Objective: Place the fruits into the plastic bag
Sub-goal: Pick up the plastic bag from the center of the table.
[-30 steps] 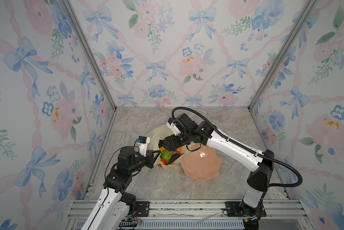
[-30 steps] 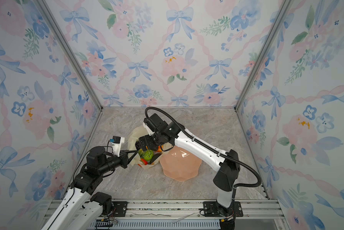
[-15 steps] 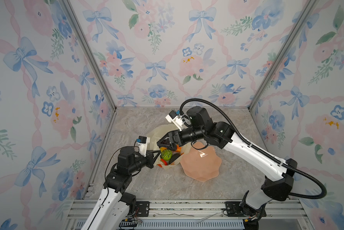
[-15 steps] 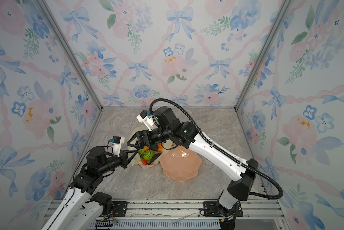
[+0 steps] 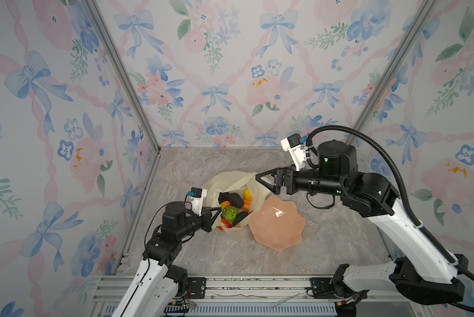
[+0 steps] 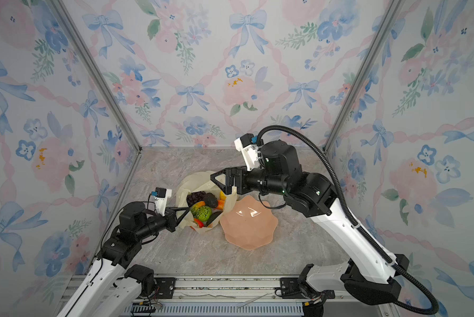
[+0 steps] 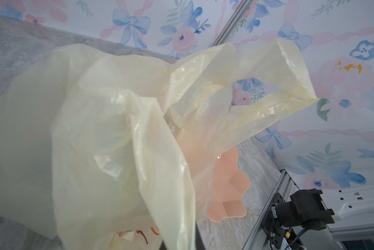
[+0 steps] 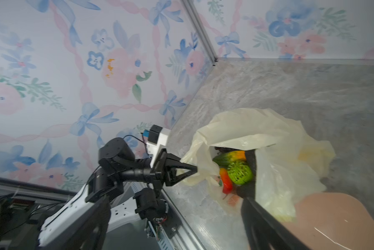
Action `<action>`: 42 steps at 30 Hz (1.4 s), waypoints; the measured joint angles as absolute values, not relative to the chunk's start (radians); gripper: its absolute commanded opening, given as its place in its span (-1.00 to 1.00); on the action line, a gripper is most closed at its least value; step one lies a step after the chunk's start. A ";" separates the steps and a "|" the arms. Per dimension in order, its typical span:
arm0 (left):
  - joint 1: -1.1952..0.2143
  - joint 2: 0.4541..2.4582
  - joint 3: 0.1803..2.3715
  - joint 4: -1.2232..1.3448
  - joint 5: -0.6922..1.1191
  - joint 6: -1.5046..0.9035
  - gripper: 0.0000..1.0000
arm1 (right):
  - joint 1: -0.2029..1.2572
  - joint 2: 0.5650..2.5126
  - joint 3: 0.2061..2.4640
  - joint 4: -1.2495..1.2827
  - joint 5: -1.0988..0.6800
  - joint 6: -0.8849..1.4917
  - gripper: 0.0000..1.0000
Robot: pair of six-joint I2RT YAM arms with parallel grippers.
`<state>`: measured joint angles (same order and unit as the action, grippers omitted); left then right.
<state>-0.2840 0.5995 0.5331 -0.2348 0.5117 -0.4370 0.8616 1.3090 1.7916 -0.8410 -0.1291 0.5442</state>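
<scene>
The limp rim (image 5: 260, 194) of the plastic bag (image 5: 230, 179) lies loosely around the fruits, so I expect the bag to pull up tall and mostly cover them when I lift it.
The pale-yellow plastic bag (image 5: 230, 178) lies open on the marble floor at left of centre. The fruits sit inside it: a bumpy green ball (image 5: 229, 212), a dark avocado (image 5: 235, 200), purple grapes (image 6: 196, 196), yellow citrus (image 5: 247, 194) and an orange-green mango (image 8: 231, 157). My left gripper (image 5: 218, 211) is shut on the bag's left rim and holds the mouth open. My right gripper (image 5: 259, 177) hangs open and empty above the bag's right side, apart from it. In the right wrist view one dark finger (image 8: 264, 220) crosses in front of the bag.
A pink scalloped dish (image 5: 277, 225), with nothing in it, rests against the bag's right side. The left wall and its metal floor rail (image 8: 181, 216) run close behind my left arm. Bare marble floor (image 5: 326, 233) lies right of the dish.
My right gripper has lifted out of the bag's mouth and drawn back to the right, still open. The left gripper and the bag have stayed put.
</scene>
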 measured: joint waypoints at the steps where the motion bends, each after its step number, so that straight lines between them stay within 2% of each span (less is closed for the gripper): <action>1: -0.285 0.599 0.533 -0.235 0.512 -0.437 -1.00 | 0.865 1.311 1.785 -0.878 -0.073 0.535 0.93; 5: -0.288 0.601 0.533 -0.235 0.512 -0.437 -1.00 | 0.880 1.316 1.728 -0.978 0.080 0.512 0.92; 12: -0.288 0.604 0.533 -0.235 0.512 -0.437 -1.00 | 0.905 1.333 1.647 -1.022 0.186 0.500 0.93; 29: -0.289 0.604 0.533 -0.235 0.511 -0.437 -1.00 | 0.927 1.488 1.612 -0.956 0.195 0.476 0.93; 35: -0.295 0.604 0.533 -0.235 0.504 -0.437 -1.00 | 0.927 1.536 1.643 -0.944 0.196 0.456 0.99; 42: -0.295 0.604 0.533 -0.235 0.504 -0.437 -1.00 | 0.927 1.544 1.650 -0.937 0.196 0.443 0.68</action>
<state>-0.2955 0.6044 0.5331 -0.2352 0.5041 -0.4370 0.9268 1.5440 1.6497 -0.9371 0.1959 0.4427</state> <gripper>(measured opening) 0.050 0.881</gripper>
